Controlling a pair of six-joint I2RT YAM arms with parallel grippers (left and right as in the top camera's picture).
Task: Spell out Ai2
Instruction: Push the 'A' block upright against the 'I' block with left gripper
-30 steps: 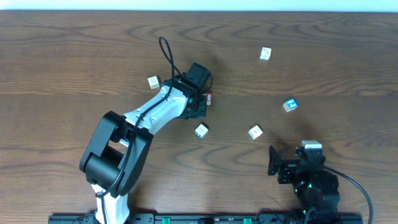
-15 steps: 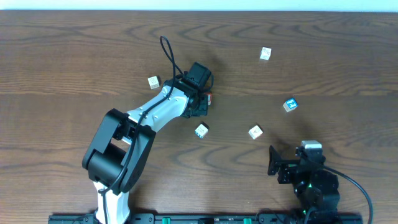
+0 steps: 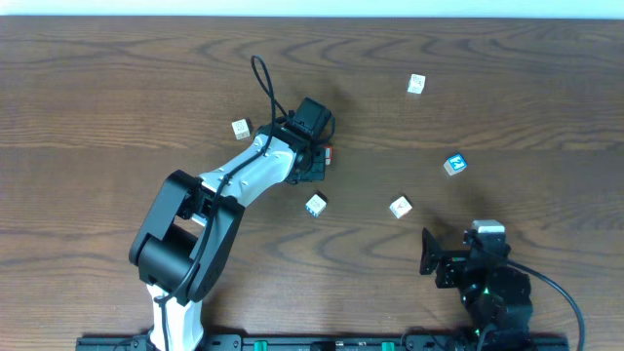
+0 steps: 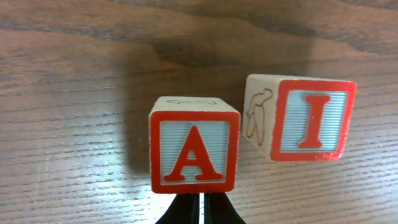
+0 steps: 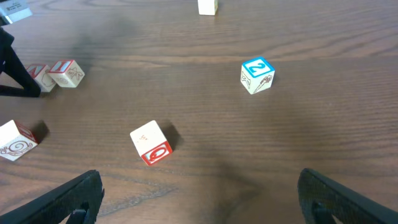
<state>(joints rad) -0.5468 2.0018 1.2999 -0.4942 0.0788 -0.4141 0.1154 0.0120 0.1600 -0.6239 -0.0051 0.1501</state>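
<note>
Next, I move my left gripper outward and push the A block's near side to bring it level with the I block, because the A block sits closer to my base than the I block.
In the left wrist view the "A" block (image 4: 194,151), white-faced with a red border, stands upright on the table. The "I" block (image 4: 313,121) lies just to its right, slightly tilted and a small gap away. My left gripper (image 4: 200,198) is shut, its black fingertips pressed together against the near bottom edge of the "A" block and holding nothing. From overhead the pair (image 3: 328,153) sits at the left gripper's tip. The blue "2" block (image 3: 453,165) (image 5: 257,75) rests apart to the right. My right gripper (image 5: 202,199) stands open over bare wood.
Pale cubes lie scattered: one at the back left (image 3: 241,128), one at the back right (image 3: 416,84), one below the left gripper (image 3: 315,205). A cube with a red oval face (image 5: 151,142) lies in front of the right gripper. The table's far edge runs along the top.
The left arm's elbow has shifted slightly to the right. Its gripper and the two lettered blocks stay almost where they were. The right arm has not moved.
</note>
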